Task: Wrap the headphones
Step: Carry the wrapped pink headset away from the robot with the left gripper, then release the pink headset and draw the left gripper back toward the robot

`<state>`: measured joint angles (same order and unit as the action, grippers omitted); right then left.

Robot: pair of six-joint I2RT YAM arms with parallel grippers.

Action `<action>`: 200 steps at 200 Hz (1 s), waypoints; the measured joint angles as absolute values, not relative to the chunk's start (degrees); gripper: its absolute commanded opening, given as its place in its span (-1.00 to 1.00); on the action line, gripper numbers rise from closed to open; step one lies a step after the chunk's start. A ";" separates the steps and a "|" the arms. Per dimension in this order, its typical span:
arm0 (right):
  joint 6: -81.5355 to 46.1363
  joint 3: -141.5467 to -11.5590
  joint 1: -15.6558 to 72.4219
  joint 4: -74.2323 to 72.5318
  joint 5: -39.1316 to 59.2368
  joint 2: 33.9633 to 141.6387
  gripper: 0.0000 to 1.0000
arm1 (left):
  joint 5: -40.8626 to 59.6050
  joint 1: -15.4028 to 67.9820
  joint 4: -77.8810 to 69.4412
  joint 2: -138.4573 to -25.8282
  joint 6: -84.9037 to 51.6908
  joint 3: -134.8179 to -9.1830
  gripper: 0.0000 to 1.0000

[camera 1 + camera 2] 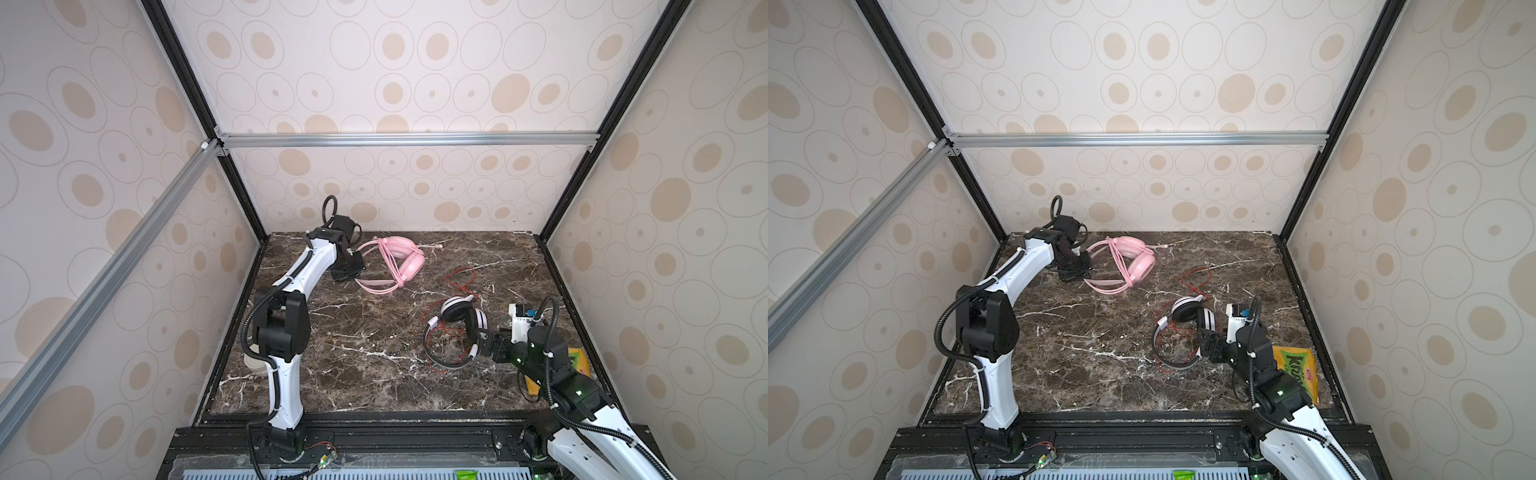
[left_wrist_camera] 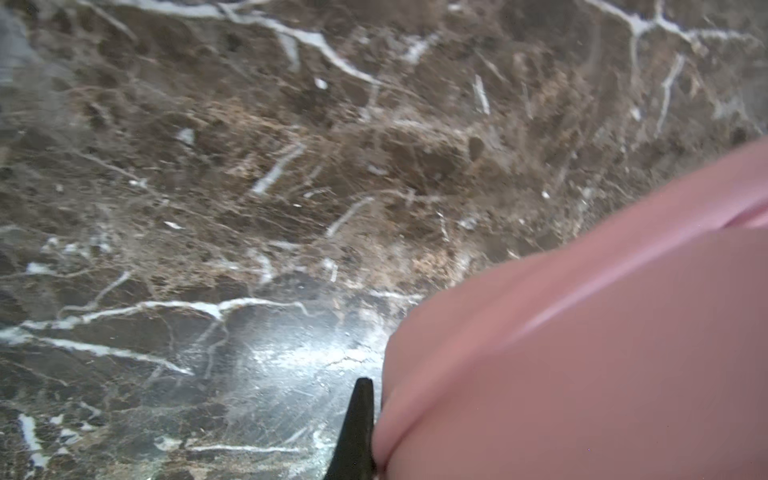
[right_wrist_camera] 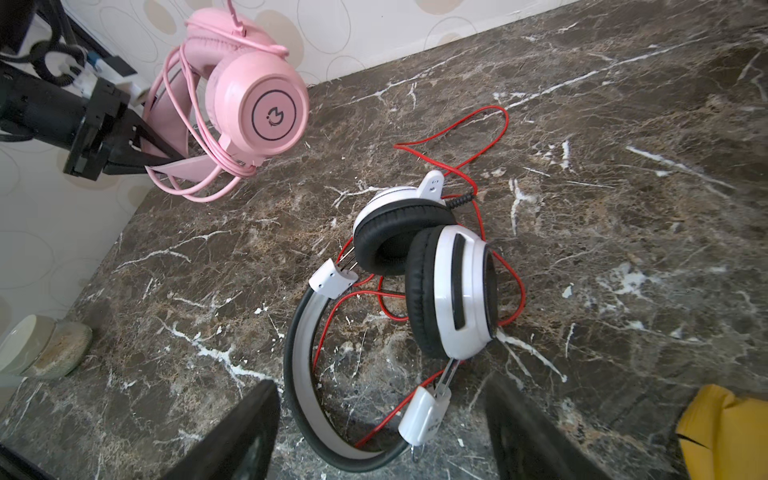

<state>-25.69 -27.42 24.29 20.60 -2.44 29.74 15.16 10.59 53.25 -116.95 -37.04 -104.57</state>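
My left gripper is carrying the pink headphones, with the pink cable (image 1: pixel 389 260) looped round the headband, and should move on next to the back corner, which has room, until they rest there.
The pink headphones (image 1: pixel 395 262) (image 1: pixel 1129 262) are held up over the back of the marble table (image 1: pixel 374 374), with the pink cable (image 3: pixel 195 137) looped round the headband. My left gripper (image 1: pixel 359 272) is shut on that headband (image 3: pixel 178 166). In the left wrist view only one black finger (image 2: pixel 358 428) shows against the pink band (image 2: pixel 582 353). The white-and-black headphones (image 1: pixel 459 318) (image 3: pixel 453 286) lie at the right. Their thin red cable (image 1: pixel 461 278) (image 3: pixel 478 124) trails loose over the table. My right gripper (image 3: pixel 382 436) (image 1: pixel 484 338) is open, its jaws on either side of the headband's near end without touching it.
A yellow-green snack bag (image 1: pixel 1296 365) (image 3: pixel 723 432) lies under my right arm by the right wall. A pale round jar (image 1: pixel 255 363) (image 3: pixel 41 345) stands at the table's left edge near my left arm's base. Patterned walls close in the back and both sides.
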 measured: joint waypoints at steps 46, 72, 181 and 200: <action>-25.71 -27.31 24.32 21.23 -3.03 30.26 0.61 | 15.70 -2.00 49.25 -118.63 -38.04 -96.86 -1.00; -25.71 -27.31 24.32 21.32 -3.03 30.79 0.61 | 15.27 -5.30 48.21 -120.07 -38.20 -95.66 -1.00; -25.71 -27.31 24.32 21.41 -3.01 31.11 0.63 | 20.08 -8.43 42.78 -122.91 -38.15 -92.49 -0.92; -25.69 -27.31 24.32 21.41 -3.01 31.38 0.63 | 20.40 -8.62 42.26 -122.91 -38.15 -92.31 -0.92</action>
<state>-25.69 -27.31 24.32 21.41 -3.01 31.38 20.40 -8.62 42.26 -122.91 -38.15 -92.31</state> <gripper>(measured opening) 0.813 0.080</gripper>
